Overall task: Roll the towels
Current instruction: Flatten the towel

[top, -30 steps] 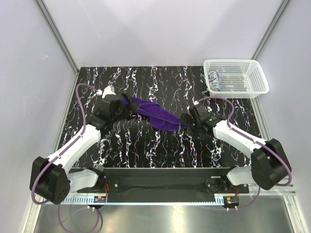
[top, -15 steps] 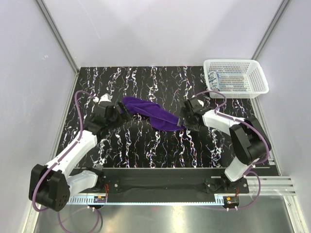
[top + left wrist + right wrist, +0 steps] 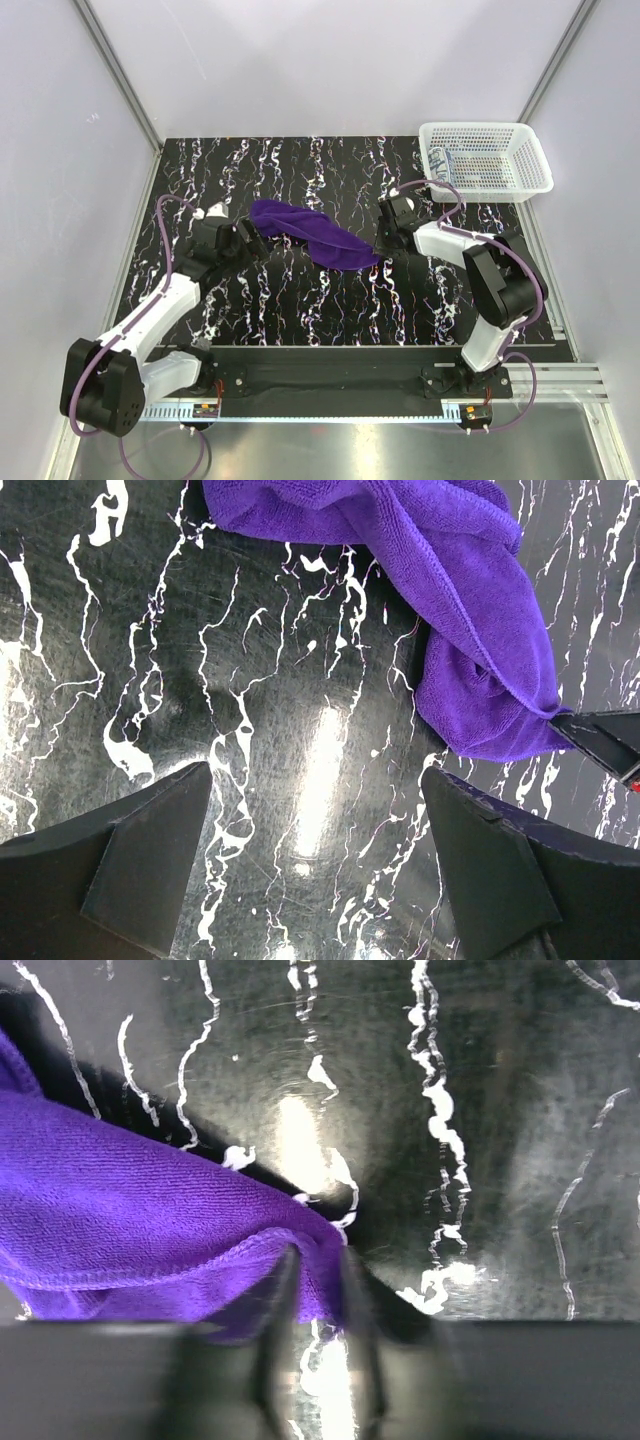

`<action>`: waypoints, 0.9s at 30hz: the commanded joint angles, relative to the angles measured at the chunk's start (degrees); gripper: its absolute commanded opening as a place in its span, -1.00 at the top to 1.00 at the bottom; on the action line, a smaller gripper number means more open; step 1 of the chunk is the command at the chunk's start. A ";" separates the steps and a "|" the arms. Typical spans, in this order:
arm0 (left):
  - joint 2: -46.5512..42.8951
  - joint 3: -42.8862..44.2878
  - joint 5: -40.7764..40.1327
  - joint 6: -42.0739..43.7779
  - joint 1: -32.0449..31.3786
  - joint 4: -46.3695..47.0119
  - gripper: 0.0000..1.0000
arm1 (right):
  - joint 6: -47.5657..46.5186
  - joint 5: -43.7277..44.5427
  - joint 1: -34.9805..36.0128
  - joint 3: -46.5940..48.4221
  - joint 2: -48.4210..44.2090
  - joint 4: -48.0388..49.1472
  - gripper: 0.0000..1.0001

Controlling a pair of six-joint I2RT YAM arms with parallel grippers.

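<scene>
The purple towel is bunched up in a long strip (image 3: pixel 308 228). My right gripper should raise the towel's pinched corner (image 3: pixel 373 259) first, and then my left gripper should take another corner to spread the towel out.
A deep purple towel (image 3: pixel 310 235) lies crumpled in a long diagonal strip on the black marbled table (image 3: pixel 330 300). My right gripper (image 3: pixel 382 245) is at the towel's right end. In the right wrist view its blurred fingers (image 3: pixel 285 1300) pinch a folded corner of the purple towel (image 3: pixel 130 1220) low over the table, with my right gripper (image 3: pixel 315 1295) shut on it. My left gripper (image 3: pixel 245 240) stands open just off the towel's left end. The left wrist view shows my left gripper (image 3: pixel 318 780) over bare table, the purple towel (image 3: pixel 450 610) ahead of it. A patterned towel (image 3: pixel 443 165) lies in the basket.
A white mesh basket (image 3: pixel 485 127) stands at the table's far right corner. Pale walls with metal posts enclose the table at the back and both sides. The arm bases sit along the near edge.
My right gripper has moved left onto the towel's right end and closed on its corner. My left gripper has drawn back left off the towel, still open.
</scene>
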 commanded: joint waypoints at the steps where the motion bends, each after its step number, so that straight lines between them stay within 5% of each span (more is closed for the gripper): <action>1: -0.82 -0.54 1.11 1.06 0.22 2.51 -0.83 | -2.47 -2.30 -0.16 1.23 -0.40 3.11 0.59; 3: -1.08 -0.28 0.15 1.24 0.57 1.99 -0.83 | -3.61 -2.48 -0.16 1.84 -1.36 2.06 1.00; 15: 0.83 7.01 -0.65 1.68 6.38 1.01 -0.98 | -18.10 2.63 1.60 23.73 -29.04 -21.32 1.00; 27: 7.87 5.16 12.98 5.09 1.21 14.74 -0.96 | -19.79 -4.31 1.77 12.13 -40.03 -25.28 1.00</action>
